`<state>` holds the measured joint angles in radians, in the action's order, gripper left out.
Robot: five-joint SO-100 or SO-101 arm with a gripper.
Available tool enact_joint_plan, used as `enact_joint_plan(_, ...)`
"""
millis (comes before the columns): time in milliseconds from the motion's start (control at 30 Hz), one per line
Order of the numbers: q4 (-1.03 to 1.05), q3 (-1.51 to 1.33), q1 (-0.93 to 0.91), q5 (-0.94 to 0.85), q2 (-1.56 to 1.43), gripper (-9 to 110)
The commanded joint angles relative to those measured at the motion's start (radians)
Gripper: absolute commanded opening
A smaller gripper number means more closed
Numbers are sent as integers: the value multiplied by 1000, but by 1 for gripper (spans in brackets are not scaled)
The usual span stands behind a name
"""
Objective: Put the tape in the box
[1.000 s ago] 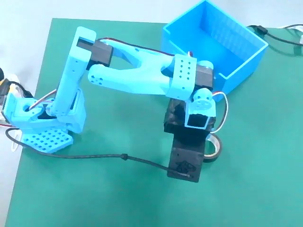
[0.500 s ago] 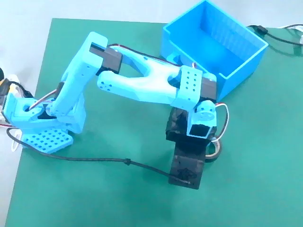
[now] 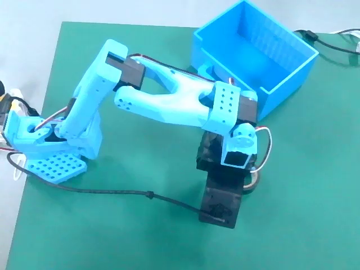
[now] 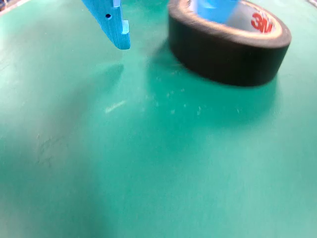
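The black cable (image 3: 149,194) bends loosely (image 3: 34,178) near the arm's base, so I expect it to rise and pull almost straight as I carry the roll to the box.
The tape (image 4: 233,47), a black roll with a whitish core and red print, lies flat on the green mat at the top right of the wrist view. My gripper (image 4: 168,29) is open and straddles the roll's left wall: one blue finger (image 4: 113,22) stands outside it and the other (image 4: 214,7) reaches into the core. In the fixed view only a sliver of the tape (image 3: 256,181) peeks out from under the wrist housing, which hides the gripper's fingers. The box (image 3: 281,90), a bright blue bin, stands up and to the right of the tape.
The green mat (image 3: 140,236) covers the table. A black cable (image 3: 124,192) runs from the arm's base (image 3: 53,166) to the black wrist camera (image 3: 220,205). Another black cable (image 3: 332,45) lies beyond the box at the far right.
The arm has leaned forward and the wrist has sunk toward the mat, so the housing now covers more of the tape. The tape itself has shifted slightly to the left.
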<state>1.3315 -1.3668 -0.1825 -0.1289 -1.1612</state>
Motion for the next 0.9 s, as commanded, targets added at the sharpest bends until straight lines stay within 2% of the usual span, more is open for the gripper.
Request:
enact_joint_plan(0, -5, 72, -12, -25, -23, 0)
enact_joint_plan(867, 8, 72, -34, -44, -61, 0)
